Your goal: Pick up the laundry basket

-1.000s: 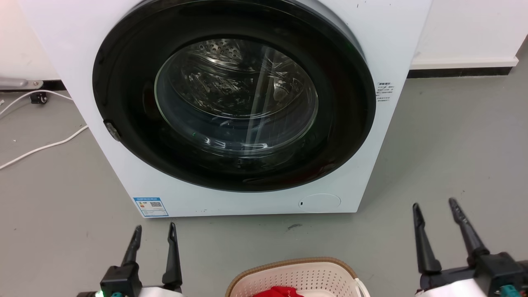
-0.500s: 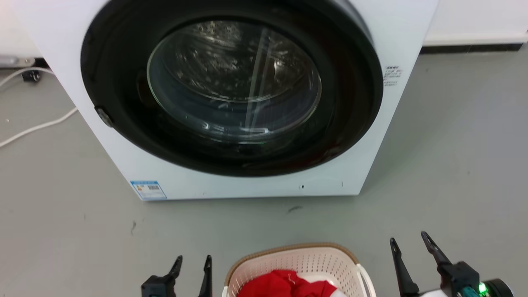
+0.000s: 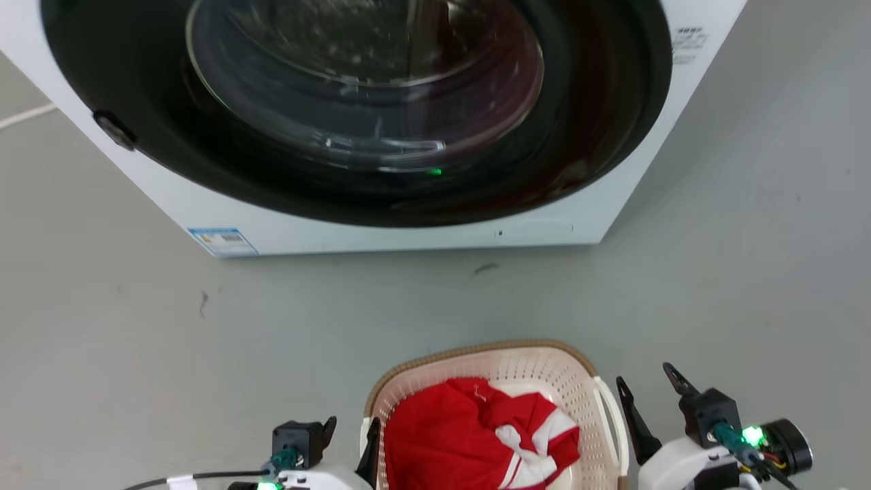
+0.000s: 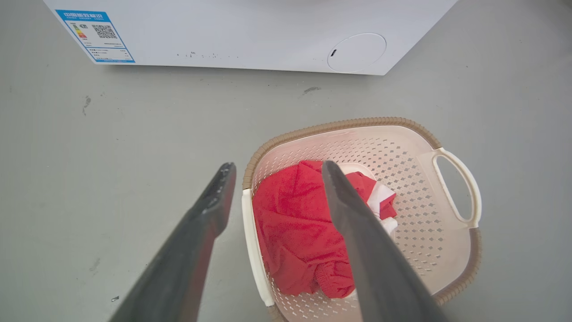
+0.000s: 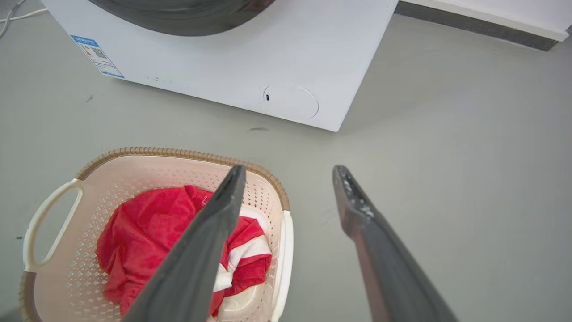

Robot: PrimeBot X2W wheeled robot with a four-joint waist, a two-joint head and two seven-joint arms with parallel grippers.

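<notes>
My gripper will bring the laundry basket up when I lift the white handle (image 4: 255,247), which runs straight into the laundry basket's brown woven rim (image 4: 248,181) and will stay fixed.
The laundry basket (image 3: 544,371) stands on the grey floor in front of the washing machine; it is cream and perforated, with a brown woven rim. A red and white garment (image 3: 469,435) lies inside it. My left gripper (image 3: 350,435) is open beside the basket's left side. In the left wrist view, the left gripper (image 4: 278,164) spans the white left handle (image 4: 250,232) of the laundry basket (image 4: 402,179) from above. My right gripper (image 3: 645,376) is open at the right side. In the right wrist view, the right gripper (image 5: 289,168) straddles the right handle (image 5: 286,250) of the laundry basket (image 5: 147,167). Neither gripper holds anything.
The white washing machine (image 3: 612,204) with its dark round door shut stands just beyond the basket. A white cable (image 3: 24,116) lies on the floor at the far left. A dark baseboard (image 5: 469,24) runs along the wall behind the machine. Grey floor surrounds the basket.
The head camera has tilted down, so more of the basket shows. Both grippers have come lower and inward, from wide apart to close beside the basket's handles.
</notes>
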